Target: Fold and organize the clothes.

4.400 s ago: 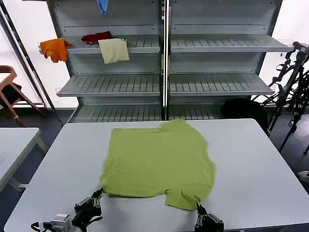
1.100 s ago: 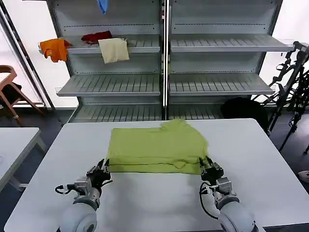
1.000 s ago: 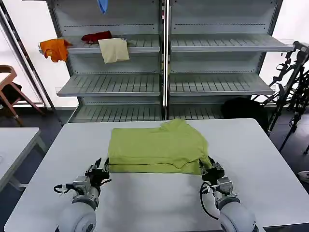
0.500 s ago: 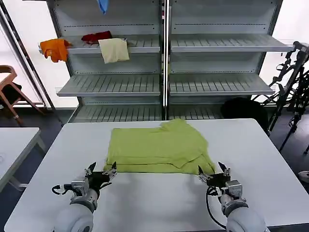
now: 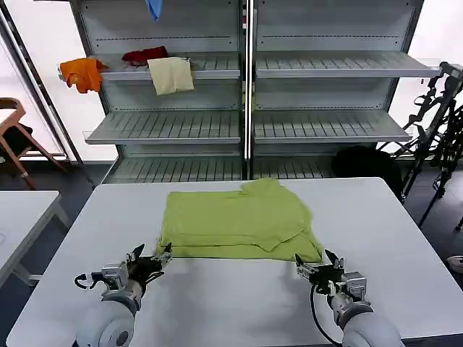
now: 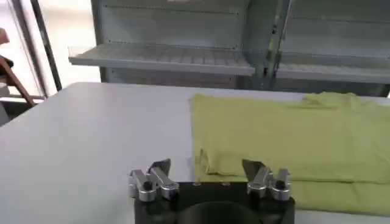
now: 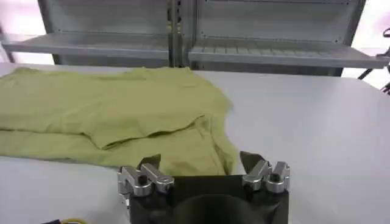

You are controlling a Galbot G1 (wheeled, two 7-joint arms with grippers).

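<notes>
The layers lie flat together and have staggered [image 5: 217, 247] near edges. The lime-green T-shirt [image 5: 235, 213] will move toward me as one stack when I pull on its near edge.
The lime-green T-shirt [image 5: 235, 220] lies folded in half on the white table [image 5: 231, 303], its doubled edge toward me. My left gripper [image 5: 150, 256] stands open just off the shirt's near left corner, holding nothing. My right gripper [image 5: 318, 264] is open too, just off the near right corner. In the left wrist view the shirt [image 6: 292, 134] lies beyond the open left gripper [image 6: 207, 167]. The right wrist view shows the shirt [image 7: 109, 115] with its loose corner directly ahead of the open right gripper [image 7: 201, 159].
A grey shelf rack [image 5: 246, 94] stands behind the table, holding an orange garment [image 5: 82, 72], a cream cloth [image 5: 171, 74] and a dark red item [image 5: 145, 54]. A second table [image 5: 22, 217] is at the left. Tripods [image 5: 438, 130] stand at the right.
Both grippers carried the shirt's near edge over to fold it in half, then let go. In the last second they opened.
</notes>
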